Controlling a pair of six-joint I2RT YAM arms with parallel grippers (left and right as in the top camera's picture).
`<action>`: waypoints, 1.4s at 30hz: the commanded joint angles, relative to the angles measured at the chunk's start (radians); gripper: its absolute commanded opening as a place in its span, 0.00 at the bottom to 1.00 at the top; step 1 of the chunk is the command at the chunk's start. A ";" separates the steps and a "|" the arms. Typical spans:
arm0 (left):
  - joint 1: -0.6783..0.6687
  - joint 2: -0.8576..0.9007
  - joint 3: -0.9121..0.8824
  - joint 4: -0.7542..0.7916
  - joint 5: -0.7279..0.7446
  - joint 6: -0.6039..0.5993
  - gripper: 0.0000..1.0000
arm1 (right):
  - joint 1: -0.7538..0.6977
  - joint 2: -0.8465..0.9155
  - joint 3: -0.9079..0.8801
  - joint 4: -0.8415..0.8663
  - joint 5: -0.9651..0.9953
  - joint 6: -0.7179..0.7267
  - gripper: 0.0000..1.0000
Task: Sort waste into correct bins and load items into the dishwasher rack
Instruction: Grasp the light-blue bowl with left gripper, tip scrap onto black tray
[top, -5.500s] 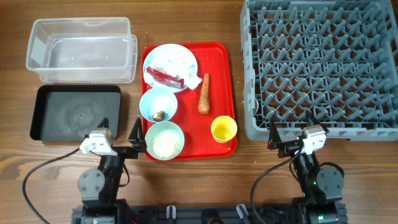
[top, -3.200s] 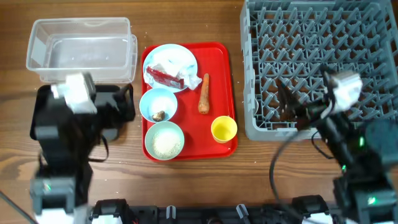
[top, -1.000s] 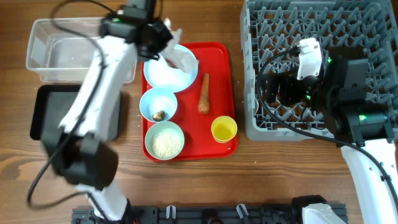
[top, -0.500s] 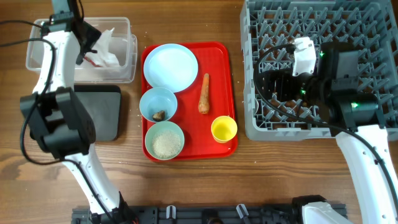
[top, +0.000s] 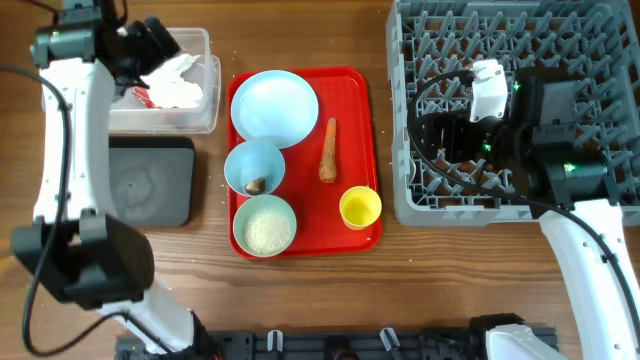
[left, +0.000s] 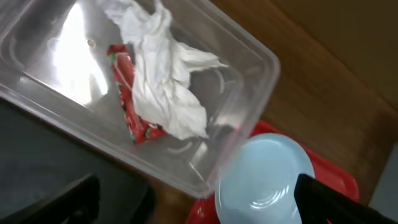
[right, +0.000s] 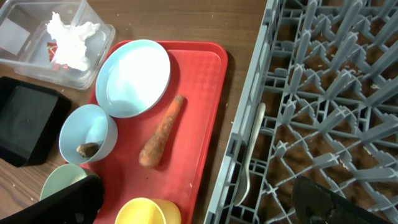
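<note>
The blue bowl's rim is separated from the carrot by open red tray (top: 303, 172), so the robot's left gripper should keep going to that rim (top: 284, 171) until its fingers are on either side of it.
The crumpled white tissue (top: 181, 80) and the red wrapper (top: 140, 97) lie in the clear tub (top: 200, 118); the left wrist view shows the tissue (left: 163, 84) and the wrapper (left: 127, 93) there too. My left gripper (top: 152, 42) is open and empty above the tub. The pale blue plate (top: 274, 105), the carrot (top: 328, 150), the blue bowl (top: 254, 165) holding the brown lump (top: 256, 185), the green bowl (top: 240, 235) of rice (top: 265, 228) and the yellow cup (top: 360, 207) sit on the red tray. My right gripper (top: 432, 135) is open and empty over the left edge of the dishwasher rack (top: 520, 60).
The red tray (top: 350, 120) lies between the bins and the rack. The black tray (top: 150, 180) lies in front of the clear tub. The rack's near left wall (right: 242, 155) stands close to the red tray's right edge.
The tissue and wrapper, held by my left gripper over the tub before, now lie in the tub. My left gripper has opened and pulled back. The right arm has moved up and across.
</note>
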 joint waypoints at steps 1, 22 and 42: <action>-0.117 -0.043 0.004 -0.150 0.027 0.089 0.89 | -0.002 0.008 0.021 0.002 0.006 0.014 1.00; -0.566 -0.033 -0.653 0.278 -0.053 0.193 0.44 | -0.002 0.008 0.021 -0.020 0.006 0.013 1.00; -0.564 -0.144 -0.447 0.181 0.057 0.112 0.04 | -0.002 0.011 0.021 -0.029 0.006 0.011 1.00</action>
